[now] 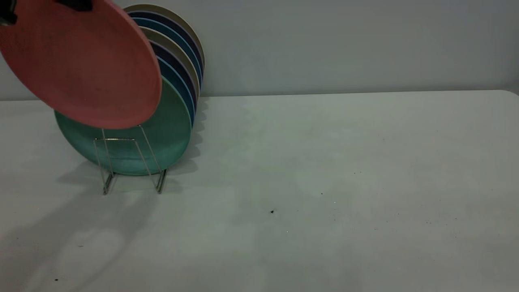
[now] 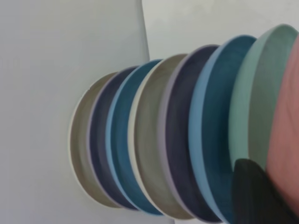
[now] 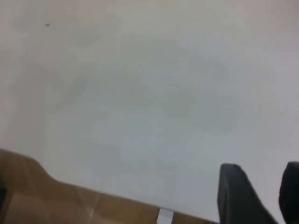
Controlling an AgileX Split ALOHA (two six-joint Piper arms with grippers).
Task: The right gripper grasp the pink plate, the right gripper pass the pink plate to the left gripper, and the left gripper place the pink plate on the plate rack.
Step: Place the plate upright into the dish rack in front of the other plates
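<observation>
The pink plate's lower rim (image 1: pixel 114 126) is hanging over the rack's empty front slot (image 1: pixel 132 181), so my left gripper should carry on lowering the plate until it rests behind the front loop.
The pink plate (image 1: pixel 81 61) hangs tilted at the top left, its lower rim just over the front loops of the plate rack (image 1: pixel 131 162). My left gripper (image 1: pixel 75 4) is shut on the plate's upper rim, with only black bits of it showing at the frame's top. In the left wrist view one black jaw lies against the pink plate (image 2: pixel 287 130), which sits in the left gripper (image 2: pixel 275 179); the other jaw is hidden. Over bare table, out of the exterior view, my right gripper (image 3: pixel 264 191) is open with nothing between its fingers (image 3: pixel 236 191).
A green plate (image 1: pixel 170 129) stands right behind the pink one, with several blue, dark and beige plates (image 1: pixel 178 61) behind it in the rack. The white table (image 1: pixel 324 182) stretches to the right. Its edge and a brown floor (image 3: pixel 46 200) show in the right wrist view.
</observation>
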